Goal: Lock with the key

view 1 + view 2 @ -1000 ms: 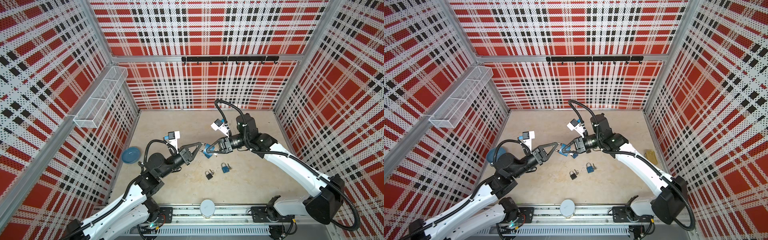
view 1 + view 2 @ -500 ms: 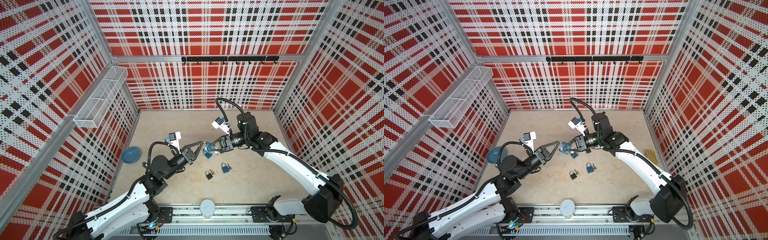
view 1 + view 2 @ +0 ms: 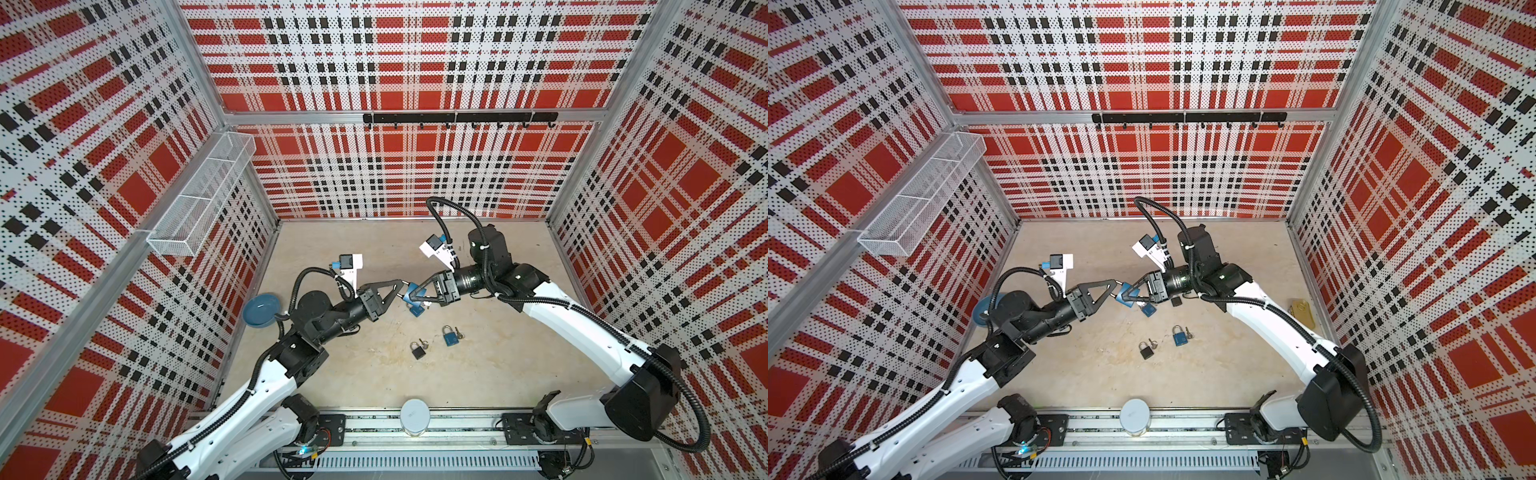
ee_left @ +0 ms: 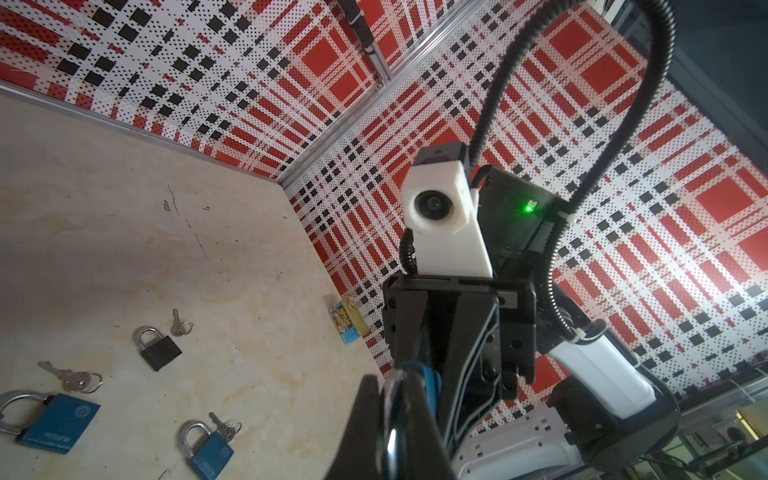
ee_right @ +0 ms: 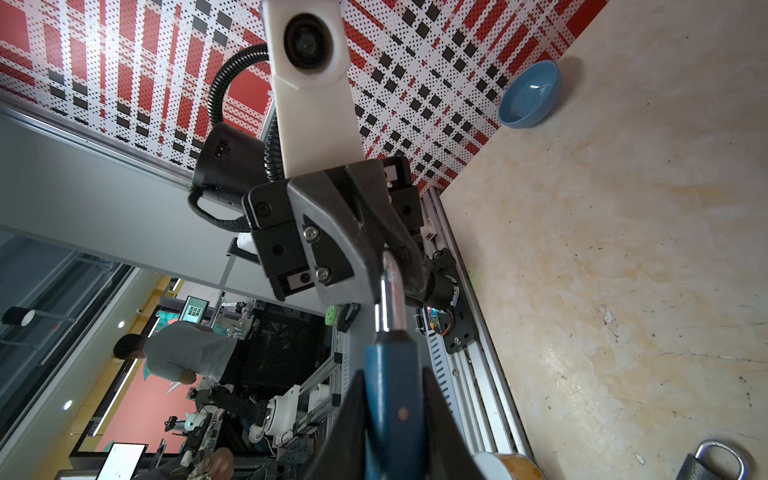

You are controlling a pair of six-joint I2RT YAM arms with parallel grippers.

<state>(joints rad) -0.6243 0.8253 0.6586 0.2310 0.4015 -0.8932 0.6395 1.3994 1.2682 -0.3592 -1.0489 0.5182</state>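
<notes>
My right gripper holds the blue padlock's body (image 3: 1125,294) while my left gripper holds its shackle. My right gripper should therefore open, back away and take the key below.
A blue padlock (image 3: 412,288) (image 3: 1124,292) hangs in the air over the middle of the table, between both grippers. My right gripper (image 3: 409,296) (image 5: 392,374) is shut on its blue body (image 5: 395,399). My left gripper (image 3: 401,286) (image 4: 392,380) is shut on its silver shackle (image 5: 388,291) (image 4: 395,395). No key shows in either gripper. Small keys (image 4: 179,327) (image 4: 72,380) (image 4: 224,428) lie on the table beside other padlocks.
On the table lie a blue padlock (image 3: 417,311) under the grippers, a blue padlock (image 3: 450,336) and a black padlock (image 3: 417,351) nearer the front. A blue bowl (image 3: 259,311) sits at the left wall, a Spam can (image 4: 349,324) at the right wall, a white cylinder (image 3: 415,415) at the front rail.
Both grippers have shifted slightly toward the back with the padlock between them, and the left arm has changed its pose. Both grips are unchanged.
</notes>
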